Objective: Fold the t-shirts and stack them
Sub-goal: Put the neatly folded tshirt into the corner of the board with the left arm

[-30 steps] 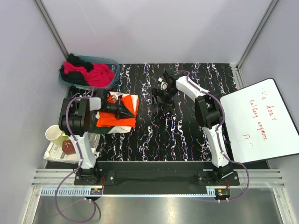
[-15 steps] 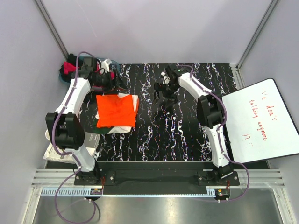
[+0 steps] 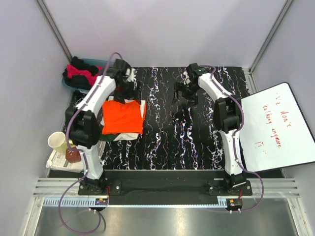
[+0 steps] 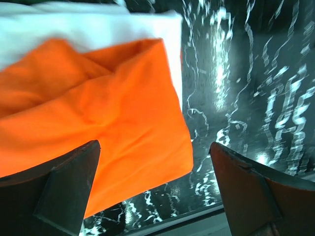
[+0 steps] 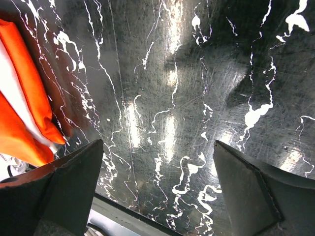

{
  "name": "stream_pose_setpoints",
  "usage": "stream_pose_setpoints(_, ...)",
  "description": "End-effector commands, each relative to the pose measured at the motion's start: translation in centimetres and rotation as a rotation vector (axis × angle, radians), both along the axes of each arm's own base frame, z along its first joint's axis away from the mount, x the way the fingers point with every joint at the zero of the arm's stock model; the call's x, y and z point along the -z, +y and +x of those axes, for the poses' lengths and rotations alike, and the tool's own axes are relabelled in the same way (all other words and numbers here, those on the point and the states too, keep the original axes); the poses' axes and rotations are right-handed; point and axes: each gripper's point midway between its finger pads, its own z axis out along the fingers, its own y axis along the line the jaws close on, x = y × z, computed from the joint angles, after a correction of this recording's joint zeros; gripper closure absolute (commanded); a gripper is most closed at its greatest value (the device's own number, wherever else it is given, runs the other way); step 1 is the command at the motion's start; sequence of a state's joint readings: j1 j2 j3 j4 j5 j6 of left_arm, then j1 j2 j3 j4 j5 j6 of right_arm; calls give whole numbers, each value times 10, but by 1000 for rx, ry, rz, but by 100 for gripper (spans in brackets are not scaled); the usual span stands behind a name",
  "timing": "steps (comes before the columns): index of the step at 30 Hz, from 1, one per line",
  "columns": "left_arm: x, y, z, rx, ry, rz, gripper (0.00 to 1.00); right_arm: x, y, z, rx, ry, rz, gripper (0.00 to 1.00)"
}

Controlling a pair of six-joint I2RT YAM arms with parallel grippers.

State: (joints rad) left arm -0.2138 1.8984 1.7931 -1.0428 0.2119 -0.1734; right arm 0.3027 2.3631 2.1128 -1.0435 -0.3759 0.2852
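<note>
Next, my left gripper closes and pushes the stack's inner edge (image 3: 144,116) toward the side wall, because the orange t-shirt's stack (image 3: 122,119) takes up room for spreading out the next t-shirt.
A folded bright orange t-shirt (image 3: 122,117) lies flat on top of a folded white t-shirt (image 3: 143,109) at the left of the black marbled table (image 3: 197,132). My left gripper (image 3: 129,87) hovers over the far edge of that stack, open and empty. In the left wrist view the orange t-shirt (image 4: 98,118) and white t-shirt (image 4: 88,24) lie below the open left gripper (image 4: 155,189). My right gripper (image 3: 186,92) hangs open over bare table at the back centre. The right wrist view shows the right gripper (image 5: 157,191) empty, with the orange t-shirt (image 5: 22,132) at its left edge.
A teal basket (image 3: 109,63) at the back left holds black and magenta-pink t-shirts (image 3: 81,74). A white board with red writing (image 3: 273,129) lies at the right. A cup (image 3: 56,142) and a small dark-red jar (image 3: 73,156) stand at the near left.
The left gripper has let go of the orange t-shirt, opened, and swung from over the stack to its far edge. The right gripper has drifted right and toward the back.
</note>
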Motion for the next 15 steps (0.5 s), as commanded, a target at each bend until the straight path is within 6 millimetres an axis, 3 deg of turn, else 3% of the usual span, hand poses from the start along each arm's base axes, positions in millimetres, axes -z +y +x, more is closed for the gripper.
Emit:
stream_pose_setpoints(1,17,-28,-5,103,11,131,1,-30,-6,1,13,-62,-8,0)
stream_pose_setpoints(9,64,-82,-17,213,118,143,4,-28,-18,0,34,-53,-25,0)
stream_pose_setpoints(13,81,-94,-25,242,172,144,10,-26,-22,1,39,-50,-28,0)
stream_pose_setpoints(15,89,-99,-27,253,192,136,31,-25,-23,0,42,-44,-28,0)
